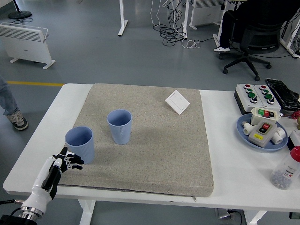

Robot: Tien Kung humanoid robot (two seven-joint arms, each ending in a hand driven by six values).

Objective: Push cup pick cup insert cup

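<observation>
The light blue cups get thinner toward a narrow base (121, 140). The farther cup (120, 127) will therefore go in almost up to its rim when I insert it.
Two light blue cups stand upright on a grey mat (154, 140). One cup (79, 145) is near the mat's front left corner; the other cup (119, 126) is a little behind it and to its right. My left hand (63, 161) reaches in from the lower left, fingers spread and holding nothing, its fingertips just in front of the nearer cup without visibly touching it. My right hand is out of the picture.
A white switch plate (177, 102) lies at the mat's back right. On the table's right side are a button box (255, 93), a blue plate (244, 132) holding small control parts, and a clear bottle with a red cap (286, 168). A black office chair stands beyond the table.
</observation>
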